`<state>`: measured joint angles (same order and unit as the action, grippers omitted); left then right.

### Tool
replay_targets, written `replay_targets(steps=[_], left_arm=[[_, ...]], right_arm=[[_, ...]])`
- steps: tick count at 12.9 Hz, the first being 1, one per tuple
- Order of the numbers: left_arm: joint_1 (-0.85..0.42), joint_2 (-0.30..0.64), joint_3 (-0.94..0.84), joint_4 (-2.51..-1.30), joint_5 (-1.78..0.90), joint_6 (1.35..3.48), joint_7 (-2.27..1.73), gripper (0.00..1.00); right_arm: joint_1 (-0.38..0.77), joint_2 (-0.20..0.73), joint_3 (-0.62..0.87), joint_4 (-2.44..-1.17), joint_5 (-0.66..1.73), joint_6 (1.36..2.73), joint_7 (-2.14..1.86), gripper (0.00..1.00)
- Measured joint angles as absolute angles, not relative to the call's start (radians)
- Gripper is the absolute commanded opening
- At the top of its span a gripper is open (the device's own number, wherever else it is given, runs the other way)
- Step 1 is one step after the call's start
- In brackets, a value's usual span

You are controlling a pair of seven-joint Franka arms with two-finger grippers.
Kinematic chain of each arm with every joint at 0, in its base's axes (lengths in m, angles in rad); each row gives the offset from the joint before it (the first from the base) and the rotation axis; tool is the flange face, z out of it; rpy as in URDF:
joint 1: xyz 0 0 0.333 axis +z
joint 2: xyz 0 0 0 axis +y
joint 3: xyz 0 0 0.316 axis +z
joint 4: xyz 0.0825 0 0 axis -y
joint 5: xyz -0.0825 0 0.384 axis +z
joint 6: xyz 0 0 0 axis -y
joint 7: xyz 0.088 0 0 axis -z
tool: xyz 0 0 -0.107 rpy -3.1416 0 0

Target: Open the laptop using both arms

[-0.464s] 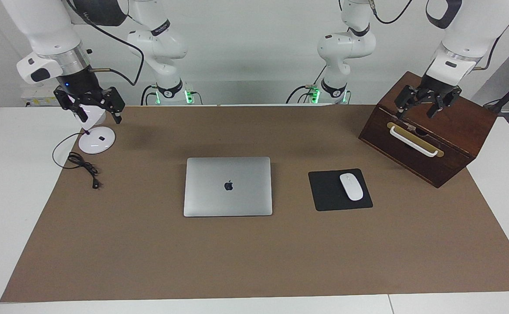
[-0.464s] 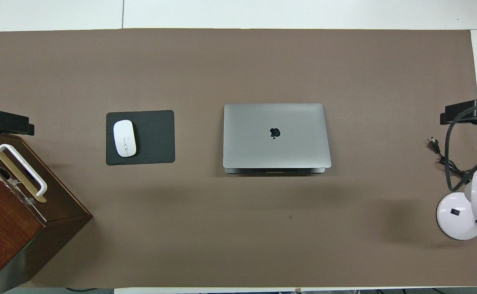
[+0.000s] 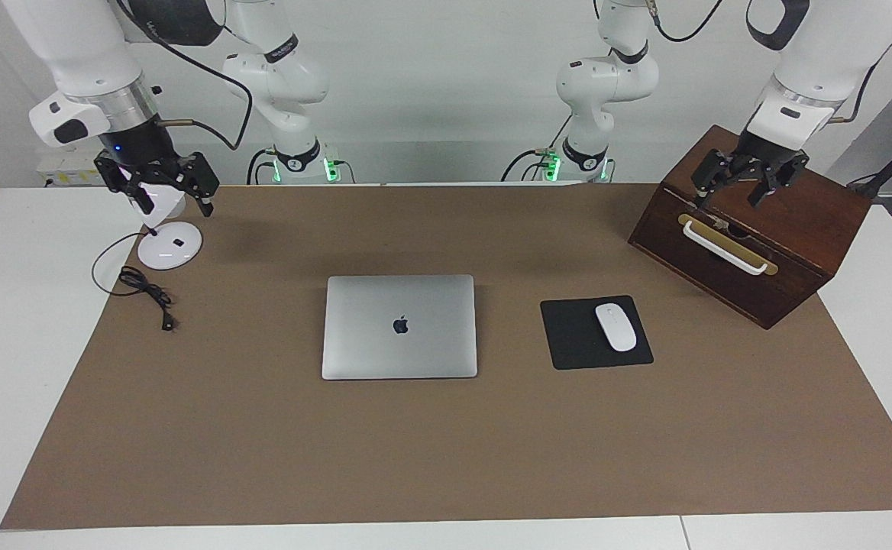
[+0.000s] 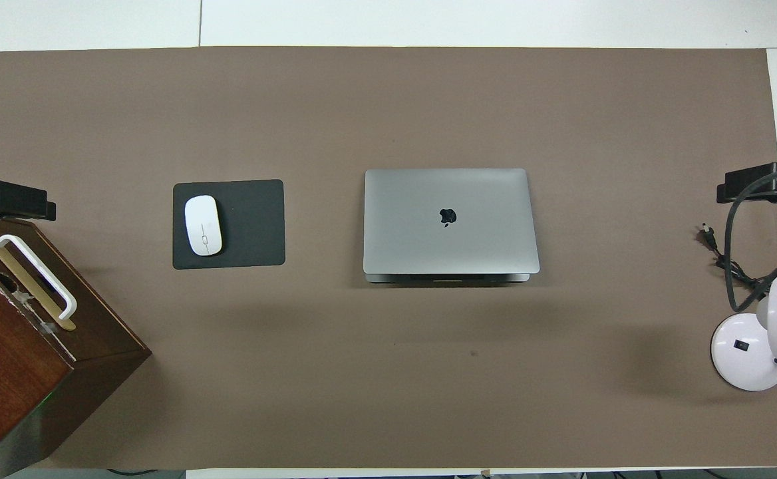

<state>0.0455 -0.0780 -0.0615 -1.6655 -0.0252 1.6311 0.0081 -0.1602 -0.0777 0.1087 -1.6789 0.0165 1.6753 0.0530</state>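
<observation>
I expect the lid (image 4: 448, 217) to swing up about its far edge and stay open when I lift, because a dark gap (image 4: 447, 280) shows under its near edge.
The laptop (image 3: 400, 327) (image 4: 450, 219) lies shut and flat in the middle of the brown mat, its lid with the dark logo facing up. My left gripper (image 3: 728, 197) (image 4: 9, 199) hangs open above the wooden box at the left arm's end of the table, well apart from the laptop. My right gripper (image 3: 175, 205) (image 4: 758, 183) hangs open above the white lamp at the right arm's end. Neither gripper holds anything. Both arms wait at the sides.
A dark wooden box (image 3: 782, 244) with a white handle (image 3: 723, 248) stands at the left arm's end. A black mouse pad (image 3: 568, 336) with a white mouse (image 3: 615, 327) lies beside the laptop. A white lamp base (image 3: 169, 246) and black cable (image 3: 144, 290) lie at the right arm's end.
Both grippers have stayed still. The laptop and everything else on the mat have stayed in place.
</observation>
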Motion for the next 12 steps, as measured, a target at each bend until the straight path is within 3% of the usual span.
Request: replay_targets(steps=[3, 8, 12], left_arm=[[0.046, -0.078, -0.061, -1.669, -0.025, 1.638, 0.008, 0.04], [0.046, -0.078, -0.061, -1.672, -0.025, 1.653, 0.008, 0.0], [0.045, -0.078, -0.065, -1.674, -0.025, 1.677, 0.04, 0.0]], right_arm=[[-0.16, -0.08, 0.109, -1.679, 0.016, 1.675, 0.052, 1.0], [-0.16, -0.081, 0.109, -1.681, 0.016, 1.676, 0.052, 1.0], [-0.172, -0.078, 0.103, -1.743, 0.016, 1.783, 0.048, 1.0]])
